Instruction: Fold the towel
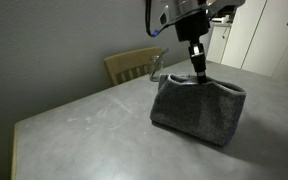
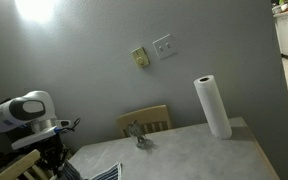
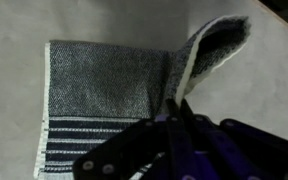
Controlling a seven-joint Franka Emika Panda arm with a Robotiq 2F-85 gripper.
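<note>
I should bring the towel's raised fold [image 3: 210, 52] in my gripper back over the flat part [image 3: 99, 80] and put it down, because it is off to the side of the towel's flat part.
The towel [image 1: 199, 108] is grey-blue terry cloth and has one edge lifted off the grey table in an exterior view, while the rest lies on it. My gripper [image 1: 198, 76] is shut on its top edge and holds it up. In the wrist view the towel [image 3: 99, 85] lies partly flat below, with dark navy and white stripes [image 3: 79, 145] at one end and a pale edge. A raised fold [image 3: 216, 45] runs up into my shut gripper [image 3: 177, 108]. In the other exterior view only a striped corner of the towel [image 2: 106, 173] shows at the bottom edge.
A wooden chair [image 1: 134, 65] stands behind the table [image 1: 84, 130], also seen in the other exterior view [image 2: 149, 120]. A paper towel roll [image 2: 212, 105] stands on the table's far corner. A small glass object [image 2: 138, 138] sits near the chair. White cabinets [image 1: 259, 35] are behind.
</note>
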